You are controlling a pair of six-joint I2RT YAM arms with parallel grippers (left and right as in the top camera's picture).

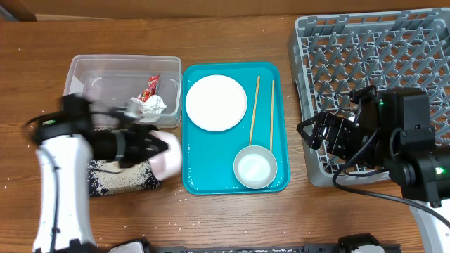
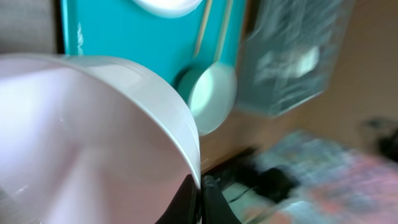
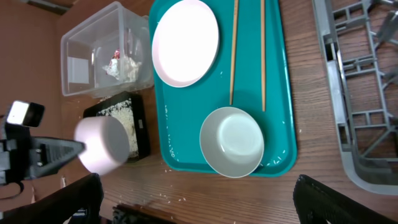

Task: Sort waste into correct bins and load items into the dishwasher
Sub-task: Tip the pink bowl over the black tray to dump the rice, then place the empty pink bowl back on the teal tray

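My left gripper is approaching the teal tray's corner (image 1: pixel 204 159), free beside the light gray bowl, and should go on bringing the small pink bowl there, releasing once it rests flat.
My left gripper (image 1: pixel 156 146) (image 2: pixel 200 183) is shut on the rim of a small pink bowl (image 1: pixel 169 154) (image 2: pixel 93 137) (image 3: pixel 102 144), held tilted above the right end of the black tray (image 1: pixel 123 177) (image 3: pixel 121 118), which holds white rice grains. The clear tub (image 1: pixel 91 77) (image 3: pixel 81 56) holds the red-and-white wrapper (image 1: pixel 149 87) (image 3: pixel 115 57). The teal tray (image 1: pixel 211 176) carries the white plate (image 1: pixel 216 102) (image 3: pixel 185 42), two chopsticks (image 1: pixel 254 109) (image 3: pixel 233 53) and the light gray bowl (image 1: pixel 254 167) (image 3: pixel 232 142). My right gripper (image 1: pixel 313 133) (image 3: pixel 199 208) is open and empty beside the grey dish rack (image 1: pixel 380 63) (image 3: pixel 357 93).
Loose rice grains (image 3: pixel 186 199) lie on the wooden table in front of the teal tray and near the black tray. A crumpled white scrap (image 1: pixel 153 105) lies in the tub beside the wrapper. A blurred white thing (image 2: pixel 306 59) shows in the rack.
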